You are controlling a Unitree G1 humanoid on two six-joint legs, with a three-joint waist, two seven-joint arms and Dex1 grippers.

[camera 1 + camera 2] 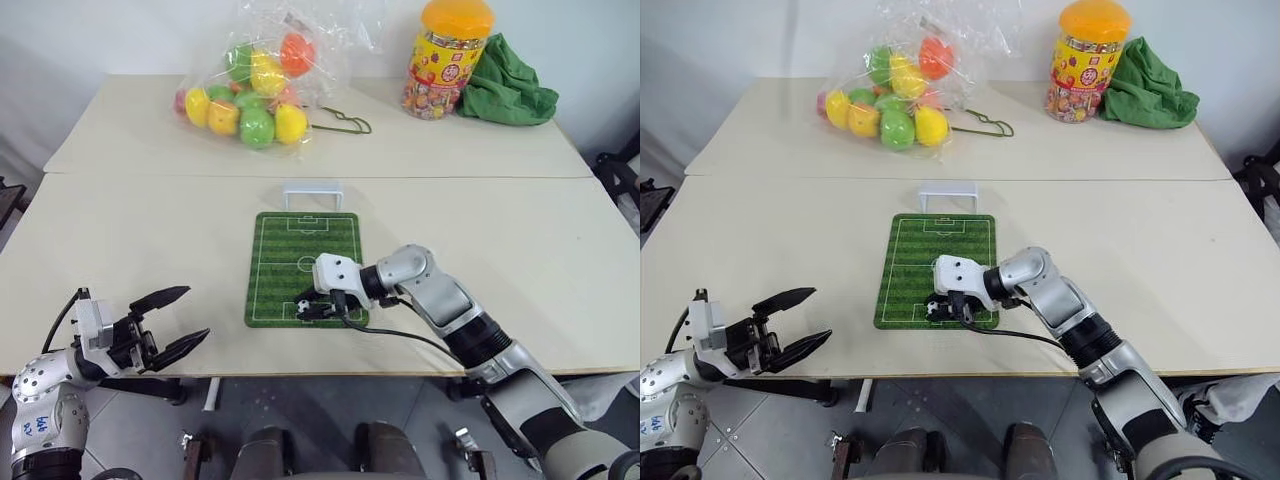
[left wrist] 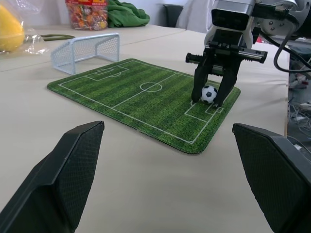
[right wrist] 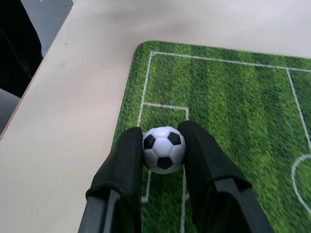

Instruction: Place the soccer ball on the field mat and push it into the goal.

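Observation:
My right gripper's fingers hold the soccer ball (image 1: 303,306) from both sides. Next, I open them, move back to the mat's near edge (image 1: 304,326) and push with closed fingers.
A tiny black-and-white soccer ball (image 3: 164,149) sits clamped between the two black fingers of my right gripper (image 2: 211,93), which is shut on it. The ball (image 1: 302,307) is down at the green field mat (image 1: 303,255), over the penalty box at the mat's near end; I cannot tell whether it touches the turf. The white goal (image 1: 312,193) stands just past the mat's far edge. My left gripper (image 1: 172,320) hovers open near the table's front left edge, well clear of the mat, with nothing between its fingers.
A clear bag of coloured plastic fruit (image 1: 250,95) lies on the far table, with an orange-lidded candy jar (image 1: 448,62) and a green cloth (image 1: 506,88) at the back right. A seam (image 1: 150,175) runs between the two tables. A cable (image 1: 400,335) trails from my right wrist.

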